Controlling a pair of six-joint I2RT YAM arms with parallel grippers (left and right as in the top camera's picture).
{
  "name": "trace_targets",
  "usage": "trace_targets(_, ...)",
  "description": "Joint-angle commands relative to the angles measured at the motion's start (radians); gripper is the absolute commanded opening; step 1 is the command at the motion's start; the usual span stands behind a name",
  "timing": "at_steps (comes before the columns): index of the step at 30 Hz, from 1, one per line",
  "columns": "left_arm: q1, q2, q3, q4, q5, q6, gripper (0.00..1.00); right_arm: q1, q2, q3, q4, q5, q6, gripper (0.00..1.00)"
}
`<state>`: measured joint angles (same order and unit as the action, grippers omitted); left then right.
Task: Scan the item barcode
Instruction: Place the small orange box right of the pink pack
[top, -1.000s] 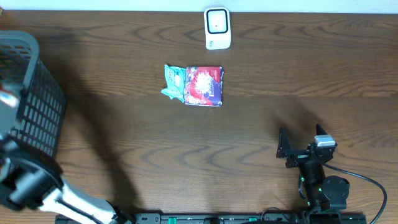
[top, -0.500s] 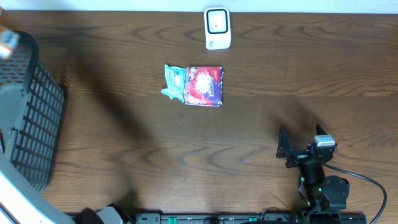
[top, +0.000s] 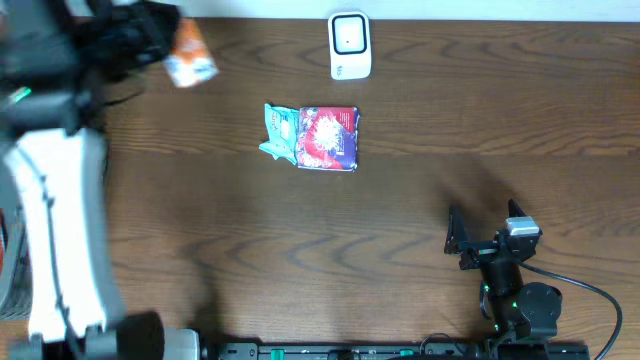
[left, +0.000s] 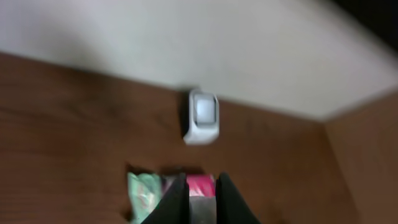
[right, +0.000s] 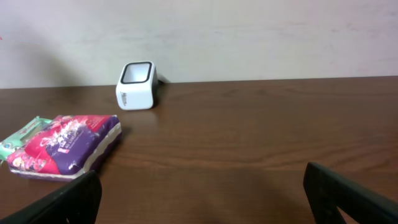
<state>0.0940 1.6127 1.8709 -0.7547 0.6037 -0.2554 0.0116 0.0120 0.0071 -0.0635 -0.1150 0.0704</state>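
Observation:
The wood (top: 373, 143) past the red and purple packet is free, so the robot's left gripper should keep going over both packets and let go of the orange and white packet there.
The white barcode scanner (top: 350, 45) stands at the back middle of the table, also visible from the left wrist (left: 202, 116) and the right wrist (right: 137, 85). My left gripper (top: 172, 45) hangs at the back left, shut on a small orange and white packet (top: 189, 57), well left of the scanner. In the blurred left wrist view its fingers (left: 176, 202) stand close together around something grey. My right gripper (top: 485, 228) rests at the front right, wide open and holding nothing (right: 205, 199).
A green packet (top: 279, 133) and a red and purple packet (top: 328, 138) lie side by side in front of the scanner, seen too from the right wrist (right: 65, 149). My left arm (top: 55, 220) covers the table's left side.
My left arm has swung from the basket at the left up to the back left of the table, carrying the orange packet. The right arm has not moved.

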Motion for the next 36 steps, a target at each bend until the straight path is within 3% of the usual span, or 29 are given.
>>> trace_targets(1,-0.127,0.111,-0.015,0.022,0.011,0.042,0.07,0.005,-0.005,-0.002,-0.004,0.001,-0.008,0.99)
trace_targets(8,-0.351,0.288,-0.015,0.050,0.010,0.043,0.07,0.005,-0.005,-0.002,-0.004,0.001,-0.008,0.99)
trace_targets(15,-0.490,0.402,-0.015,0.057,-0.061,0.045,0.07,0.005,-0.005,-0.002,-0.004,0.001,-0.008,0.99)
trace_targets(28,-0.605,0.518,-0.015,0.183,-0.332,0.044,0.08,0.005,-0.005,-0.002,-0.004,0.001,-0.008,0.99)
trace_targets(36,-0.622,0.588,-0.015,0.224,-0.336,0.003,0.08,0.005,-0.005,-0.002,-0.004,0.001,-0.008,0.99)
